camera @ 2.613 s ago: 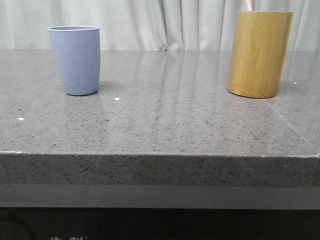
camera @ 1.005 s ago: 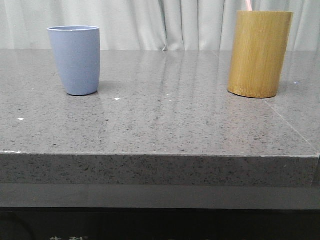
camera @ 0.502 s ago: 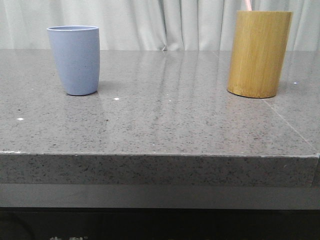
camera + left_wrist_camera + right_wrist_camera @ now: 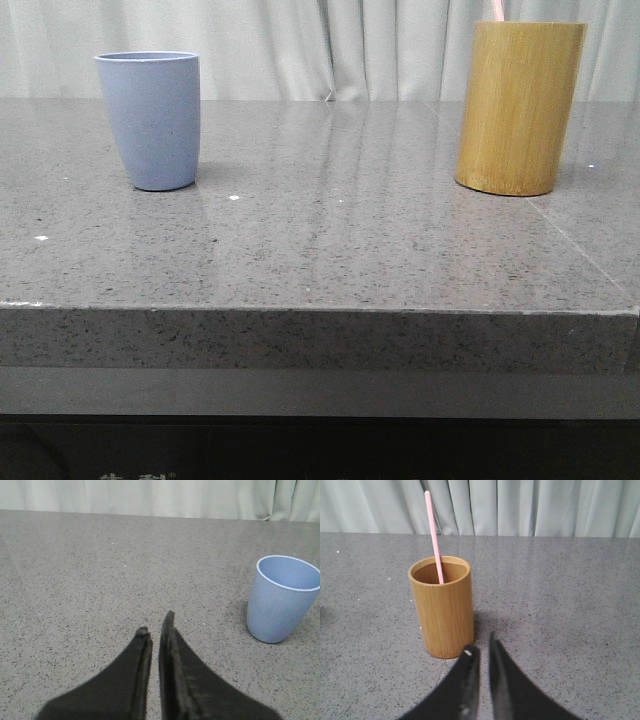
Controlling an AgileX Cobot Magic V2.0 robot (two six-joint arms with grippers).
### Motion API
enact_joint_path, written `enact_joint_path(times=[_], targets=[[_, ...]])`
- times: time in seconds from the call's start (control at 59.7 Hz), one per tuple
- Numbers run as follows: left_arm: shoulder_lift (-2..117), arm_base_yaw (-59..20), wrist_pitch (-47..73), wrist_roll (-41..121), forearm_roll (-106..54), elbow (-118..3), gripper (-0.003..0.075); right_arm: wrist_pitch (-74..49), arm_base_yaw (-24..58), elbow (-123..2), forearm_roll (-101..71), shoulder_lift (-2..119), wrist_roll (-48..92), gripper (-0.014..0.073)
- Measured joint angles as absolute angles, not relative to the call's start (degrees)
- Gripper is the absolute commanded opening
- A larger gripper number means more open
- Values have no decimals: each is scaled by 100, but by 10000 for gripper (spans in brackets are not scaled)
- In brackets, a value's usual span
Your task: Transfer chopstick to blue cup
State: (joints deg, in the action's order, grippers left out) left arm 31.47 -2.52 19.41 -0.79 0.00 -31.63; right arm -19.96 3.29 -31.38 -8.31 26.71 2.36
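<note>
The blue cup point(image 4: 155, 125) is a long way from the chopstick in the bamboo cylinder, so the robot's left gripper should first put the blue cup down beside the cylinder point(image 4: 392, 172).
The blue cup point(image 4: 150, 120) stands upright at the left of the grey table and looks empty in the left wrist view point(image 4: 281, 600). A pale pink chopstick point(image 4: 434, 535) stands in the yellow-brown bamboo cylinder point(image 4: 442, 607) at the right; in the front view only its tip point(image 4: 496, 10) shows above the cylinder point(image 4: 518, 107). My left gripper point(image 4: 156, 622) is shut and empty, apart from the blue cup. My right gripper point(image 4: 481, 645) is shut and empty, away from the cylinder. Neither gripper shows in the front view.
The grey speckled stone table point(image 4: 330, 230) has its front edge close to the camera. Pale curtains point(image 4: 300, 45) hang behind it. A seam point(image 4: 585, 255) runs across the table at the right.
</note>
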Motion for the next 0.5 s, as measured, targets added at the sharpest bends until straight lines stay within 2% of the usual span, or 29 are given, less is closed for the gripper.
enact_joint_path(times=[0.084,0.117,0.167,0.251,0.502], targets=[[3147,-252,1859,-79,0,-3166,571,-1996,329,-3138,-831,2671,236,549],[3153,-252,1825,-79,0,-3166,635,-1996,329,-3138,-831,2671,236,613],[3153,-252,1816,-79,0,-3166,687,-1996,329,-3138,-831,2671,236,666],[3153,-252,1762,-79,-63,-3166,692,-1996,329,-3138,-835,2671,236,643],[3454,-252,1789,-79,-198,-3397,692,-1996,329,-3138,-844,2671,236,643]])
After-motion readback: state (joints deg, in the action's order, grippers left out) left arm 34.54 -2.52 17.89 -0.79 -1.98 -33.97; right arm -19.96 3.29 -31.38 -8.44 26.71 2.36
